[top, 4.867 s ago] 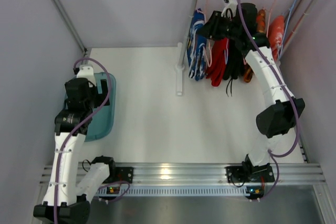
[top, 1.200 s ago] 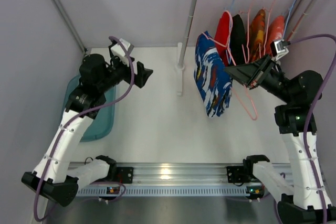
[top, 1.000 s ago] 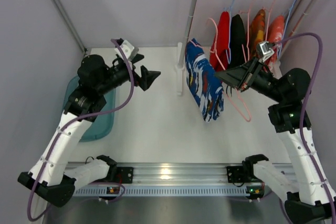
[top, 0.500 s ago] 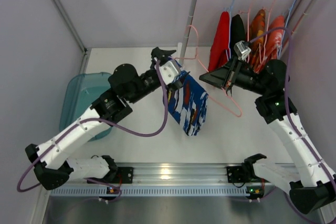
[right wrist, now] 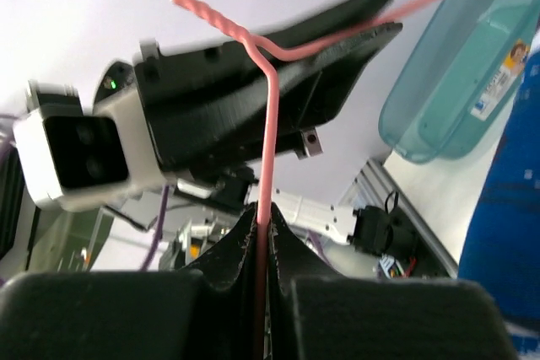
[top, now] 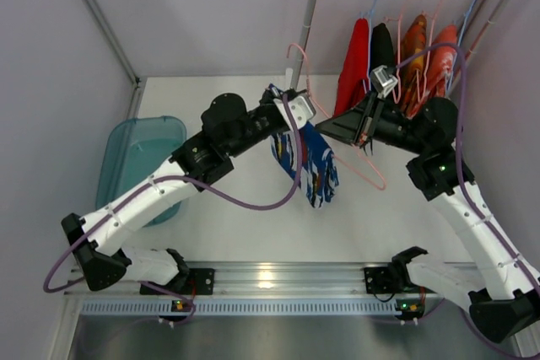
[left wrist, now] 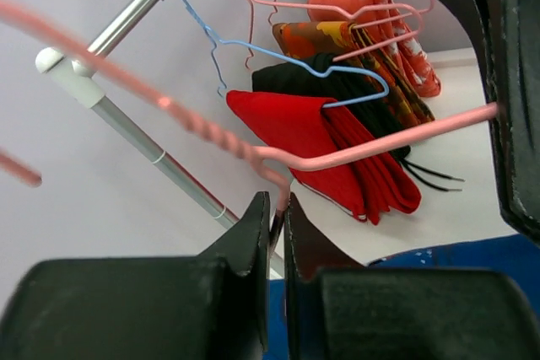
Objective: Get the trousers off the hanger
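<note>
The robot's two grippers both hold the pink hanger [top: 310,90], so the right gripper should lift it while the left gripper opens and moves to the trousers' lower part [top: 323,186].
The blue patterned trousers [top: 309,162] hang from the pink wire hanger [top: 364,168] in mid-air, in front of the rack. My right gripper [top: 323,130] holds the hanger from the right. In the right wrist view it [right wrist: 261,212] is shut on the pink wire [right wrist: 268,124], and the trousers [right wrist: 506,233] show at the right edge. My left gripper [top: 295,114] reaches in from the left at the top of the trousers. In the left wrist view its jaws [left wrist: 277,201] stand almost together. Blue cloth [left wrist: 295,309] shows in the gap, and the hanger wire [left wrist: 380,145] runs down into the tips.
The white clothes rack [top: 304,40] stands at the back right. On its bar hang a red garment [top: 353,65], a black one [top: 381,46] and orange patterned ones [top: 415,44] on pink and light-blue hangers. A teal bin [top: 139,158] lies at the left.
My left arm swung right from beside the bin to the top of the trousers, and its jaws closed. My right arm carried the hanger and trousers leftward, away from the rack.
</note>
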Available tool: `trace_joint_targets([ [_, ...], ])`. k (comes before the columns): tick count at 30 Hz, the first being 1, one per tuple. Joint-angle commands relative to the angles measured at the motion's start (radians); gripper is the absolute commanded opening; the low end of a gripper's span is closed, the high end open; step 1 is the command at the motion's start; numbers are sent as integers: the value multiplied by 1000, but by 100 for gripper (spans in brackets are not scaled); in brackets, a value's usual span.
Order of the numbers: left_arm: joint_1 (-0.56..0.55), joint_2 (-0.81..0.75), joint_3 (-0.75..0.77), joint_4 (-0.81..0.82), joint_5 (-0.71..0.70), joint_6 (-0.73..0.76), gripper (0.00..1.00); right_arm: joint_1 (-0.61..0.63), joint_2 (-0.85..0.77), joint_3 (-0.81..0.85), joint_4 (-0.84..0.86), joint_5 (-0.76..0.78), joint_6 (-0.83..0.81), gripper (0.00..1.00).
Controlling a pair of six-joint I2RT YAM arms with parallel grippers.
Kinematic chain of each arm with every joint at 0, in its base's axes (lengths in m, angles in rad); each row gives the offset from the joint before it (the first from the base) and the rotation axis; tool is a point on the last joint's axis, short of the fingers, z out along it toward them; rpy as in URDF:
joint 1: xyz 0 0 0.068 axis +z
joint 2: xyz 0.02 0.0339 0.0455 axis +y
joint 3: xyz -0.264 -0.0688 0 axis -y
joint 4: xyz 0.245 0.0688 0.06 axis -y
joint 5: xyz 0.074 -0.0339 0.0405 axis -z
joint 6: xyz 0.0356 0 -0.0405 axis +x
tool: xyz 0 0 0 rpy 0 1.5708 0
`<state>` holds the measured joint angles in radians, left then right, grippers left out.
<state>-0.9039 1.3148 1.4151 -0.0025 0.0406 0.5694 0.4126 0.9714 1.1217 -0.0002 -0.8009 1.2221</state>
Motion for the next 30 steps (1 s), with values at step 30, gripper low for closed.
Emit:
trace_joint_targets([
  [30, -1, -144, -62, -114, 420, 319, 11, 181, 90, 24, 207, -103, 0, 0],
])
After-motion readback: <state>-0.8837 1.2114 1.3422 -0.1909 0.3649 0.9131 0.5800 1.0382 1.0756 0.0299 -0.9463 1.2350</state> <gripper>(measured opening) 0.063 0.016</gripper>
